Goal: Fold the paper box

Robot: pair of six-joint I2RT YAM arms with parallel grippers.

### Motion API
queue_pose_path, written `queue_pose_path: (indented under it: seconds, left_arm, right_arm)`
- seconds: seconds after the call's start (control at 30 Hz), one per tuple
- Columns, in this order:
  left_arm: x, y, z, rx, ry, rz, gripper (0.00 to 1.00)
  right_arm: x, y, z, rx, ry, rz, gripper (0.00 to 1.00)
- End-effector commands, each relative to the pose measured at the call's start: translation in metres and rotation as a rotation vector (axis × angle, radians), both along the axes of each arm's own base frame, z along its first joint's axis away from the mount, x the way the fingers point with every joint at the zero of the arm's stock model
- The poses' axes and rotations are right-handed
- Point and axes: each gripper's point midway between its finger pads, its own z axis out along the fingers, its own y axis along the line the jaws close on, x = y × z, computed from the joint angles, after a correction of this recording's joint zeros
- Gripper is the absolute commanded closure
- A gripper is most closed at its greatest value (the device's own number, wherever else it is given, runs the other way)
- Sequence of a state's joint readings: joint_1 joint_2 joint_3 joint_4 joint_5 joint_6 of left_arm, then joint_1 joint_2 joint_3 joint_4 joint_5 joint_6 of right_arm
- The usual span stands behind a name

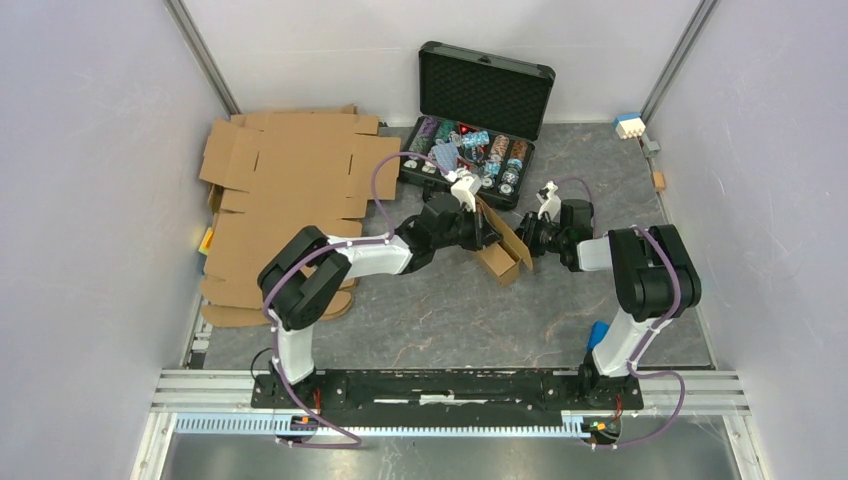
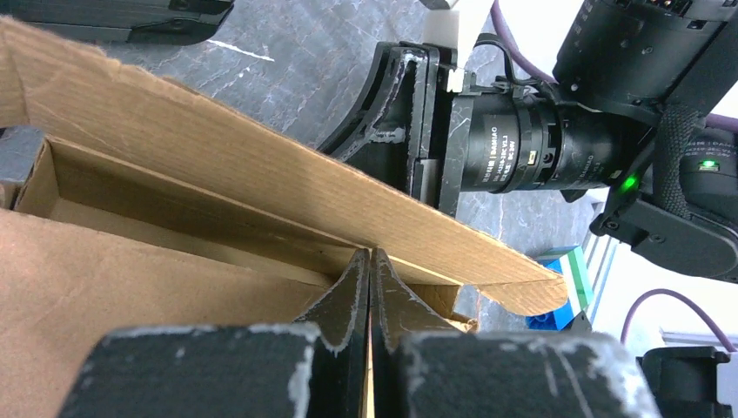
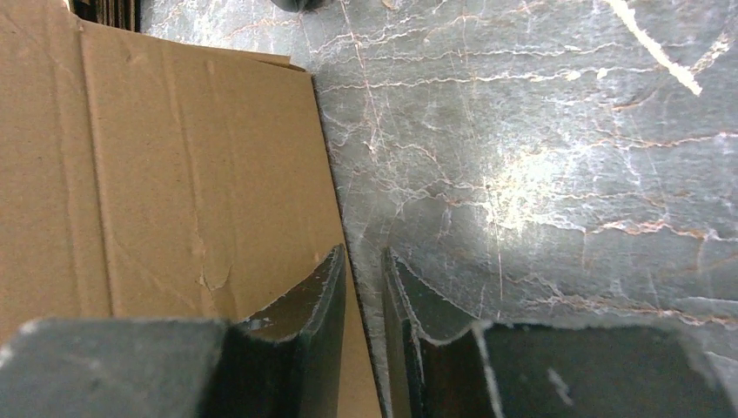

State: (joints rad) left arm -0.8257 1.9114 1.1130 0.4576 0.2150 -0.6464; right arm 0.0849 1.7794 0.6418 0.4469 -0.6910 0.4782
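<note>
I should back my left gripper out and use it to steady the box's opposite side [image 1: 488, 267] before the long flap folds in, because my left gripper's fingers are in the gap [image 2: 222, 237] beside the long flap.
The paper box [image 1: 503, 245] is a small brown cardboard mailer, partly formed, in the middle of the table between my two grippers. My left gripper [image 1: 487, 228] is at its left side. In the left wrist view, the left gripper [image 2: 369, 261] is shut on nothing above the box [image 2: 218, 165], with a long flap standing up behind it. My right gripper [image 1: 527, 238] is at the box's right side, outside that flap. In the right wrist view, the right gripper [image 3: 364, 252] has its jaws a narrow gap apart and holds nothing. It points at the edge of a cardboard panel [image 3: 191, 174].
An open black case of chips [image 1: 480, 110] stands at the back, just behind the box. Bigger flat brown cardboard sheets [image 1: 285, 190] lie stacked at the left. A white and blue block [image 1: 629, 124] sits back right. A blue object [image 1: 597, 333] lies by the right arm's base.
</note>
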Motion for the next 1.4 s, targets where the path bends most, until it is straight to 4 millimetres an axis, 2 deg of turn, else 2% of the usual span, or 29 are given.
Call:
queue_pose_path:
  seconds: [0.0, 0.2, 0.43, 0.53, 0.67, 0.8, 1.1, 1.2, 1.37]
  left_arm:
    - [0.006, 0.006, 0.038, 0.019, -0.111, -0.02, 0.98]
    - [0.003, 0.015, 0.062, 0.009, -0.123, -0.054, 0.96]
    - [-0.012, 0.041, 0.07, 0.075, -0.129, -0.055, 0.88]
    - [-0.02, 0.063, 0.061, 0.137, -0.123, -0.028, 0.88]
    - [-0.026, 0.088, 0.027, 0.222, -0.06, 0.002, 0.97]
    - [-0.035, 0.082, 0.006, 0.216, -0.013, -0.059, 0.98]
    - [-0.037, 0.063, -0.014, 0.199, 0.006, -0.16, 0.98]
    - [-0.038, 0.06, -0.02, 0.195, 0.019, -0.175, 0.98]
    - [-0.04, 0.06, -0.016, 0.187, 0.006, -0.187, 0.98]
  right_arm:
    - [0.008, -0.01, 0.001, -0.073, -0.033, -0.032, 0.72]
    - [0.01, -0.011, 0.004, -0.078, -0.044, -0.034, 0.72]
    - [0.01, -0.013, 0.007, -0.089, -0.056, -0.041, 0.72]
    - [0.011, -0.014, 0.009, -0.097, -0.065, -0.044, 0.72]
    - [0.014, -0.012, 0.012, -0.091, -0.079, -0.043, 0.72]
    - [0.015, -0.007, 0.012, -0.132, -0.085, -0.021, 0.73]
    - [0.005, 0.008, 0.003, -0.331, -0.098, 0.046, 0.72]
    - [-0.001, 0.016, 0.0, -0.396, -0.11, 0.085, 0.72]
    - [-0.014, 0.036, -0.001, -0.465, -0.142, 0.171, 0.72]
